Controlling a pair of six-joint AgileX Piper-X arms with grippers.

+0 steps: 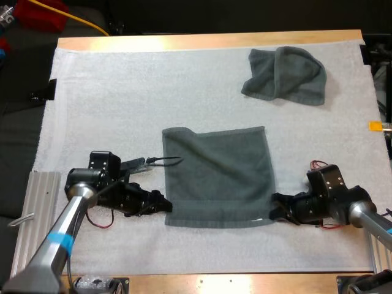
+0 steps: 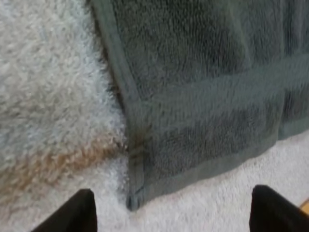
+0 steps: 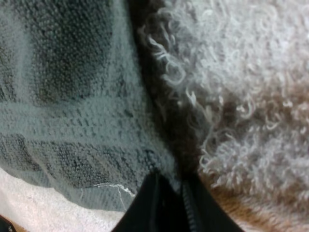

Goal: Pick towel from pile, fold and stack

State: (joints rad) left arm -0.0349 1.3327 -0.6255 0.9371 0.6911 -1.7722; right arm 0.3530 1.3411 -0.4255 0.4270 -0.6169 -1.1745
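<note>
Slanting ripples [image 1: 205, 147] cross the far part of the spread towel [image 1: 219, 177]. The towel will slide nearer and smooth out when I pull its near corners.
A dark grey-green towel [image 1: 217, 177] lies spread flat in the middle of the white mat. A second, crumpled towel [image 1: 286, 75] sits at the far right. My left gripper [image 1: 162, 205] is low at the flat towel's near left corner. In the left wrist view it [image 2: 174, 195] is open, its fingers [image 2: 79, 212] wide apart on either side of the towel's corner [image 2: 137, 193], not touching it. My right gripper [image 1: 275, 209] is at the near right corner. Its fingers [image 3: 154, 205] are pressed together on the towel's edge [image 3: 96, 130], which is lifted slightly off the mat.
The white mat [image 1: 110, 104] covers most of the wooden table [image 1: 202, 41]. A ribbed metal plate [image 1: 37, 202] lies at the mat's near left edge, beside my left arm. Bare mat stretches left of and behind the flat towel.
</note>
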